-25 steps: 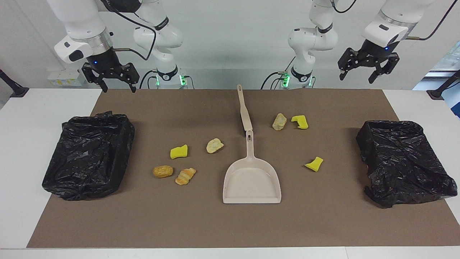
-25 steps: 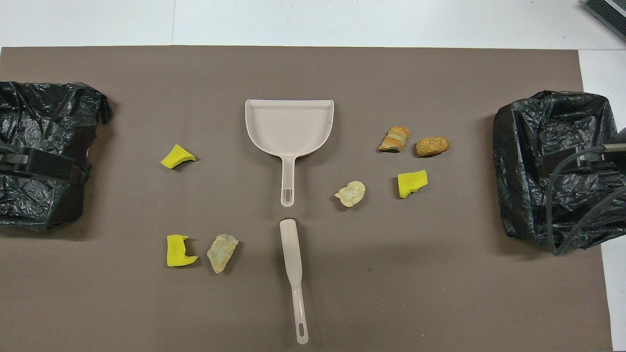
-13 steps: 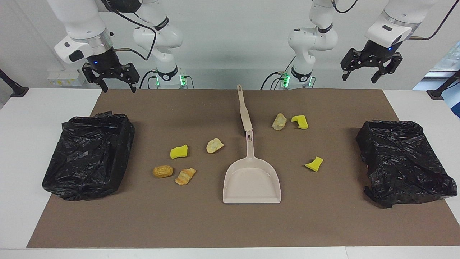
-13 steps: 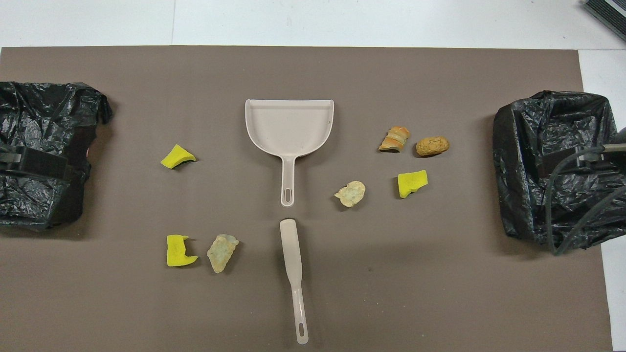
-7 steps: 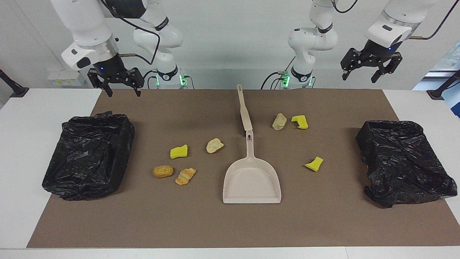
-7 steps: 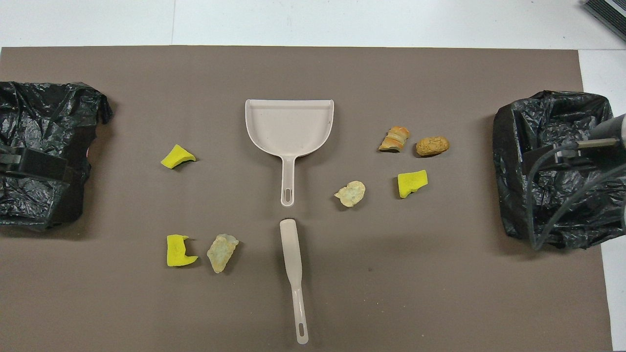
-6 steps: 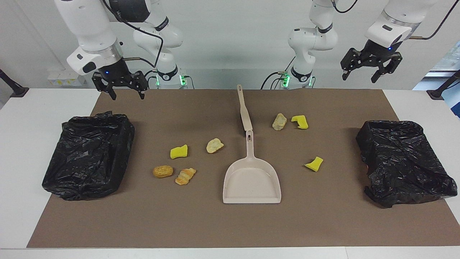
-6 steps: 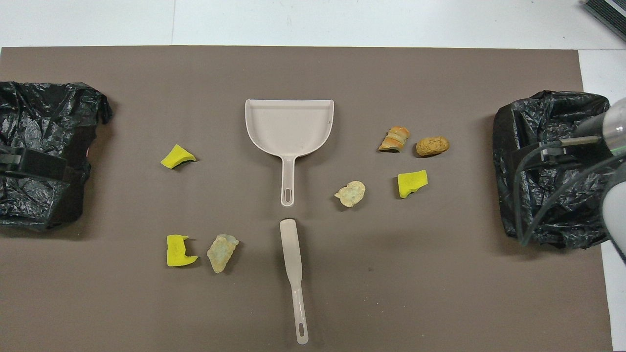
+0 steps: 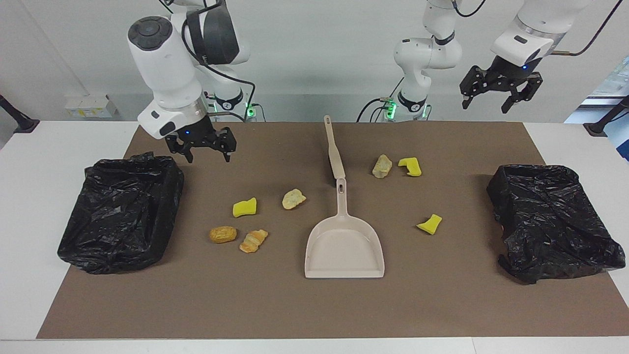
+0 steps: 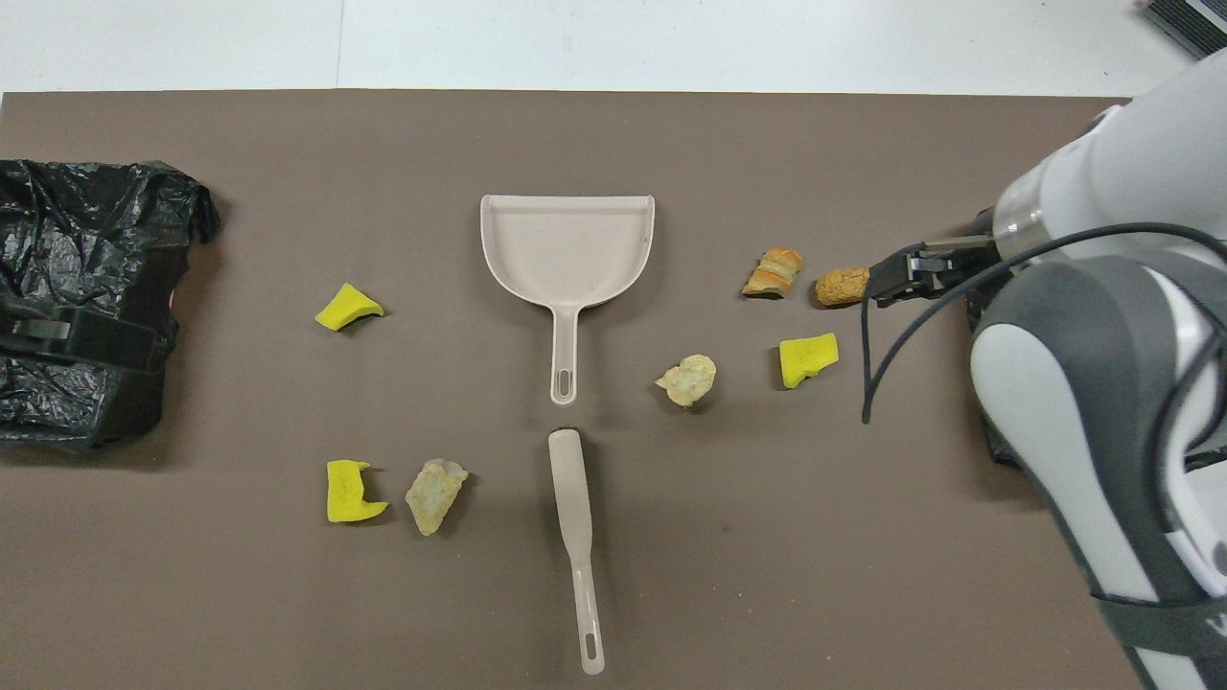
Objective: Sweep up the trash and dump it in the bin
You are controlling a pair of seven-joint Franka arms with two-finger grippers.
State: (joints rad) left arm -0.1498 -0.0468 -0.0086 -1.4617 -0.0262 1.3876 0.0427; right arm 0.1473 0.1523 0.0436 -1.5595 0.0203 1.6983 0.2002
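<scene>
The beige brush [image 10: 571, 500] lies away from the trash with its handle toward the robots. My left gripper should keep moving to that handle [image 10: 587, 615] until its fingers are on both sides of it.
Several bits of trash lie on the brown mat [image 9: 314, 305]: yellow sponge chunks [image 9: 244, 208] [image 9: 410, 166] [image 9: 430, 223] and bread pieces [image 9: 293, 198] [image 9: 222, 234] [image 9: 253, 241] [image 9: 382, 166]. Two bins lined with black bags stand at the mat's ends, one at the right arm's end [image 9: 123, 211] and one at the left arm's end [image 9: 550, 221]. My right gripper [image 9: 209, 158] hangs open and holds nothing, high over the mat beside its bin's corner. My left gripper [image 9: 484, 107] waits open and high at the left arm's end.
A beige dustpan [image 9: 344, 248] lies mid-mat with its handle toward the robots. A beige brush [image 9: 334, 147] lies in line with the handle, nearer to the robots. In the overhead view the right arm [image 10: 1102, 383] covers its bin.
The right arm has swung in from its end toward the middle and come down over the mat. The left gripper has barely shifted. Trash, dustpan and brush have not moved.
</scene>
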